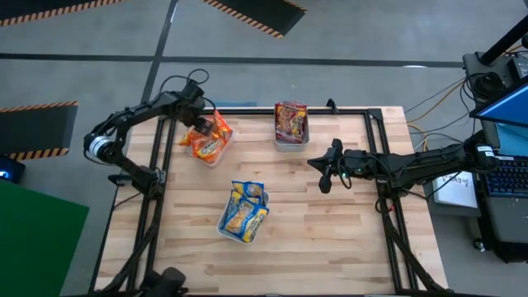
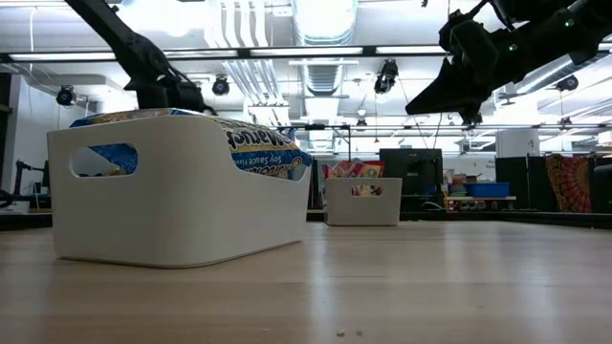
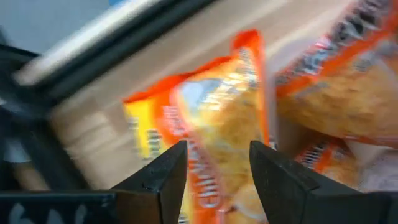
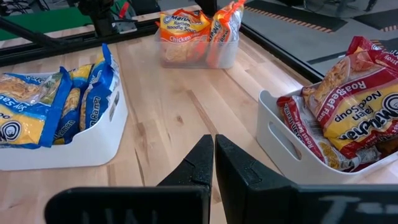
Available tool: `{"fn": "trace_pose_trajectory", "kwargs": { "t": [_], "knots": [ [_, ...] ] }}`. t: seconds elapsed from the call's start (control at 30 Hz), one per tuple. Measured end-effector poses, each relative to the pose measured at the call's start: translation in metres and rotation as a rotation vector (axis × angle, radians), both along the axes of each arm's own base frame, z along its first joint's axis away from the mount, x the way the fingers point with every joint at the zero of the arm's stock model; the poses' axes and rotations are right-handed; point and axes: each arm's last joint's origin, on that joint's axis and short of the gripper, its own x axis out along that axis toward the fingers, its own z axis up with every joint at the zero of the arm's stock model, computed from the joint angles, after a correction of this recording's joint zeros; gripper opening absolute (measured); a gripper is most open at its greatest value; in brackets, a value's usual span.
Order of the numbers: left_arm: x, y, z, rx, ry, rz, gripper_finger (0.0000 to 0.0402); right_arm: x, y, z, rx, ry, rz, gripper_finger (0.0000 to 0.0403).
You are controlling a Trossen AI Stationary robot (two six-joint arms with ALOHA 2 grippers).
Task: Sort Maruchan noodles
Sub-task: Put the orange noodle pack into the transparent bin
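The orange packet [image 3: 217, 124] under my left gripper is outside the clear tray, right beside it, so I should pinch the packet, lift it and move it over the tray [image 1: 214, 147].
Orange noodle packets [image 1: 208, 139] stand crowded in a clear tray [image 1: 218, 155] at the table's far left. My left gripper [image 1: 200, 125] hangs right beside that tray pointing steeply down, open, and one orange packet [image 3: 217, 106] shows in the gap between its fingers [image 3: 217, 148]. Dark red packets [image 1: 290, 118] fill a white tray [image 1: 290, 147] at the far middle. Blue-and-yellow packets [image 1: 245, 210] lie in a white tray [image 1: 233, 238] near the middle. My right gripper [image 1: 313, 163] hovers shut above bare wood, right of centre, holding nothing [image 4: 214, 146]. My left gripper's open fingers [image 3: 165, 177] are at an orange packet [image 3: 249, 50] that is just outside the clear tray, coming from above. I cannot tell whether they touch it.
Bare wood [image 4: 180, 112] lies between the three trays and along the table's near and right parts. A black frame rail [image 1: 247, 110] runs along the far edge, close behind the orange tray. In the low view the blue packets' tray [image 2: 182, 205] stands nearest.
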Motion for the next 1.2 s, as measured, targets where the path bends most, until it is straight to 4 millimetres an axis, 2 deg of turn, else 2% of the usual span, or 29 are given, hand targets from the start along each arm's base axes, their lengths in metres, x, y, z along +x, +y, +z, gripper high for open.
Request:
{"fn": "trace_pose_trajectory", "kwargs": {
  "t": [0.47, 0.57, 0.67, 0.83, 0.97, 1.2],
  "knots": [
    [0.01, 0.013, -0.04, -0.096, 0.061, -0.01, 0.0156, 0.0, 0.0, 0.0, 0.0, 0.002, 0.0, 0.0009],
    [0.014, 0.013, -0.043, -0.09, 0.072, -0.029, 0.014, 0.0, 0.0, 0.0, 0.0, 0.003, 0.0, 0.0009],
    [0.014, 0.013, -0.044, -0.087, 0.078, -0.033, 0.0103, 0.0, 0.0, 0.0, 0.0, 0.003, 0.0, 0.0009],
    [0.013, 0.012, -0.04, -0.07, 0.082, -0.04, 0.0015, 0.0, 0.0, 0.0, 0.001, 0.003, -0.001, 0.0009],
    [0.011, 0.009, -0.031, -0.049, 0.076, -0.058, 0.0007, 0.0, 0.0, 0.0, 0.001, 0.003, 0.0, 0.0009],
    [0.002, -0.005, 0.014, 0.103, -0.011, -0.061, 0.0001, 0.0, 0.0, 0.0, 0.001, 0.003, -0.001, 0.0009]
  ]
}}
